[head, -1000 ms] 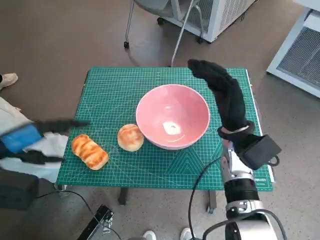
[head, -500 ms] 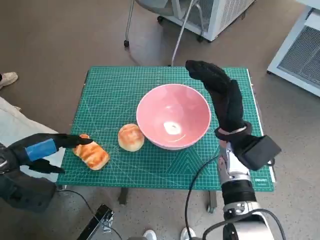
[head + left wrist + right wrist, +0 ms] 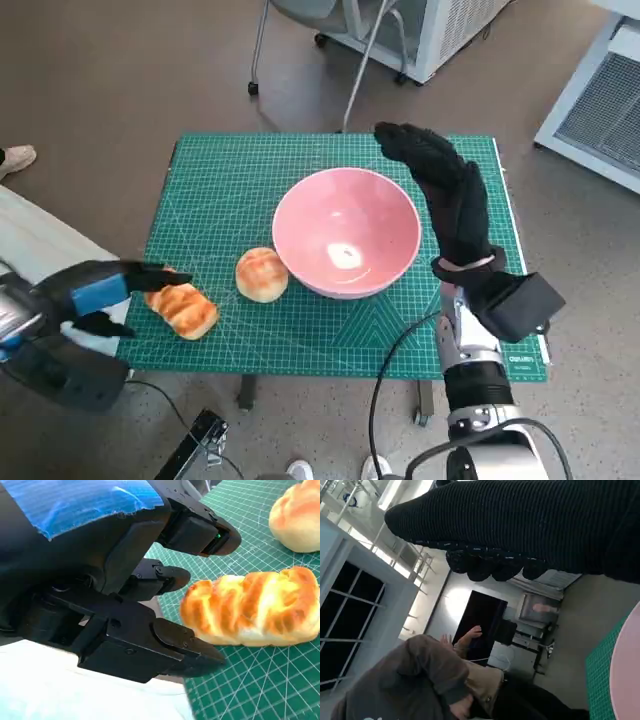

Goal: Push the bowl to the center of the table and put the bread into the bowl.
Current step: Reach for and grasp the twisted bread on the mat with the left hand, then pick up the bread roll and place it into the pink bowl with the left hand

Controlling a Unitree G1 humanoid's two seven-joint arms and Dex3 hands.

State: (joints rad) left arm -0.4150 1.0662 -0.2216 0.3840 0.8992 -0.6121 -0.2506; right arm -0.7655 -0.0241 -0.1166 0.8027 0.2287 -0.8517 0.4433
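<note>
I expect the round bun (image 3: 262, 275) to settle tilted on its side when I place it in the bowl, because the pink bowl's inside (image 3: 302, 242) curves down.
A pink bowl (image 3: 345, 232) stands near the middle of the green mat (image 3: 230, 180). My right hand (image 3: 445, 190) is raised beside the bowl's right rim, fingers straight, holding nothing. A long striped bread loaf (image 3: 181, 305) lies at the mat's front left; it shows at the right of the left wrist view. A round bun (image 3: 261, 274) sits between loaf and bowl. My left hand (image 3: 95, 292) is at the mat's left edge, fingers (image 3: 170, 577) spread around the loaf's near end without gripping it.
Chair legs on castors (image 3: 300, 50) and a white cabinet (image 3: 430, 30) stand behind the table. A white unit (image 3: 600, 100) is at the right. A person's sleeve and hand (image 3: 430, 675) show in the right wrist view.
My left hand has swung in from the left to the end of the loaf. The right hand and the bowl have hardly moved.
</note>
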